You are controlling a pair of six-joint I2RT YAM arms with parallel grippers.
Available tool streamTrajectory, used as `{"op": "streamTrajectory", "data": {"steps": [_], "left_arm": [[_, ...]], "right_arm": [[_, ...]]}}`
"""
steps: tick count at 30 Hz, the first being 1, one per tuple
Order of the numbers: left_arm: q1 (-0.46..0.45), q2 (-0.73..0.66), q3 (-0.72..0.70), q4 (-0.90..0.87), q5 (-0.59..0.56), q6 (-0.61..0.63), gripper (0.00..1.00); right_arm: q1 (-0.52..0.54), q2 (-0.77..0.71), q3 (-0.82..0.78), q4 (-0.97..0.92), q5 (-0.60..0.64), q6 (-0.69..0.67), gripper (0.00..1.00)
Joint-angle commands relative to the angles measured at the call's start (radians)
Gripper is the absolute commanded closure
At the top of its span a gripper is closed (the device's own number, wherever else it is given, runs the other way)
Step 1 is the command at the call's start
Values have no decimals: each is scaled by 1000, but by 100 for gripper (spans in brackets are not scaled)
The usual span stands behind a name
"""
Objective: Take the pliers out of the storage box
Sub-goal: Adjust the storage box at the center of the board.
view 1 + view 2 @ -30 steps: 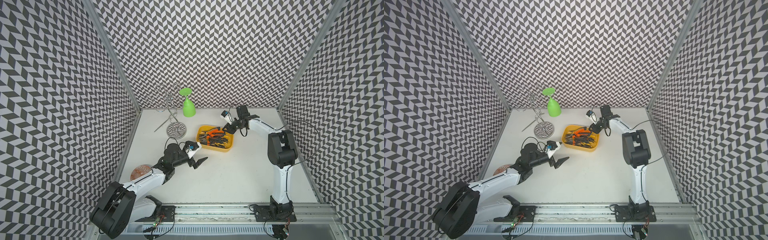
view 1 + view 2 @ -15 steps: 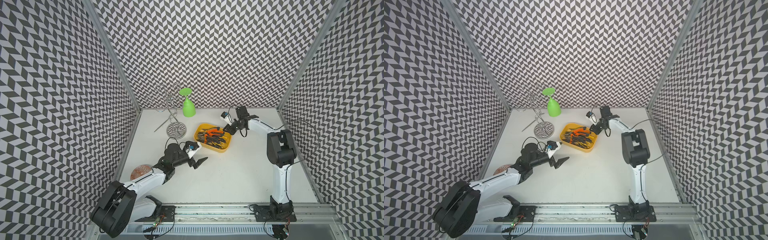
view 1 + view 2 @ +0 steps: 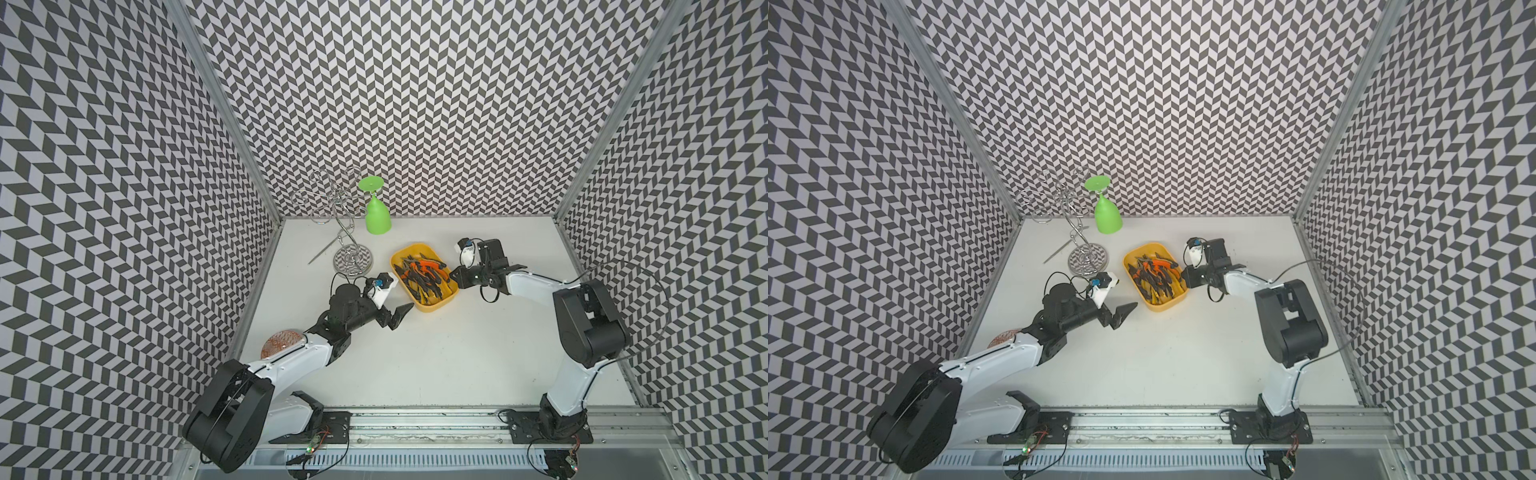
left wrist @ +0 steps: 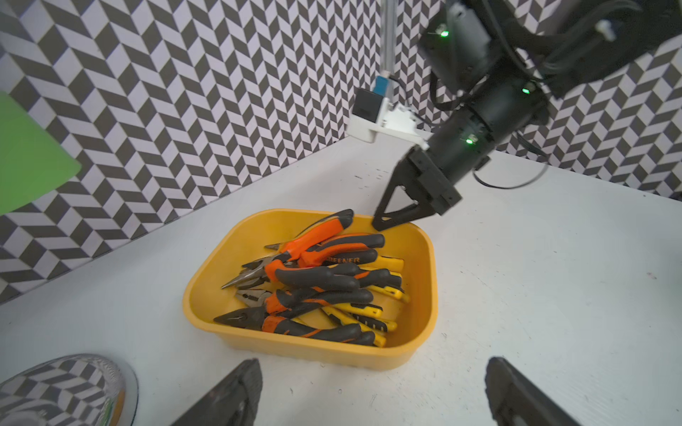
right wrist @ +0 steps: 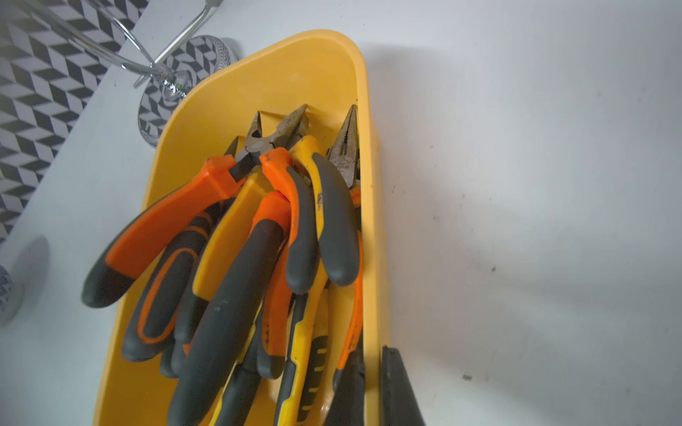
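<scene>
The storage box (image 3: 424,280) sits crooked, so next I turn the box square, then move my right gripper from the box's side onto the pliers' handles (image 5: 302,220).
The yellow storage box (image 3: 432,307) (image 3: 1163,307) lies at mid-table, turned diagonally, and holds several pliers (image 3: 419,272) (image 4: 313,280) (image 5: 240,239) with orange, yellow and black handles. My right gripper (image 3: 453,276) (image 4: 380,225) (image 5: 372,387) is shut on the box's right-hand wall (image 5: 369,221), one finger inside and one outside. My left gripper (image 3: 395,318) (image 3: 1123,311) (image 4: 372,398) is open with nothing between its fingers. It hovers just short of the box's near-left wall (image 4: 332,354).
A wire glass rack on a mirrored round base (image 3: 353,259) stands at the back left, with a green glass (image 3: 377,216) hanging upside down from it. A round orange-patterned dish (image 3: 280,343) lies by the left wall, beside my left arm.
My right gripper closed on the box wall, and the box swung from lying across the table to a diagonal. The left gripper moved slightly toward the back.
</scene>
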Motion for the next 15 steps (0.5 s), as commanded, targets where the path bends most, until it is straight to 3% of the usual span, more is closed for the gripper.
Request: {"op": "streamTrajectory", "data": {"steps": [1,4,6,7,9,11,15], "left_arm": [[-4,-6,39,-36,-111,-116,2],[-2,7,105,-138,-251,-252,2],[-1,30,159,-218,-318,-328,2],[-1,48,188,-261,-349,-369,2],[-1,94,252,-370,-402,-451,2],[-1,150,316,-467,-417,-494,2],[-7,231,401,-571,-415,-558,2]], "right_arm": [[83,-106,-85,202,101,265,100],[132,-156,-161,276,146,431,100],[178,-171,-176,297,176,478,100],[201,-178,-176,294,201,485,95],[224,-195,-178,299,216,475,82],[225,-222,-185,302,221,452,57],[225,-303,-214,281,304,353,26]]}}
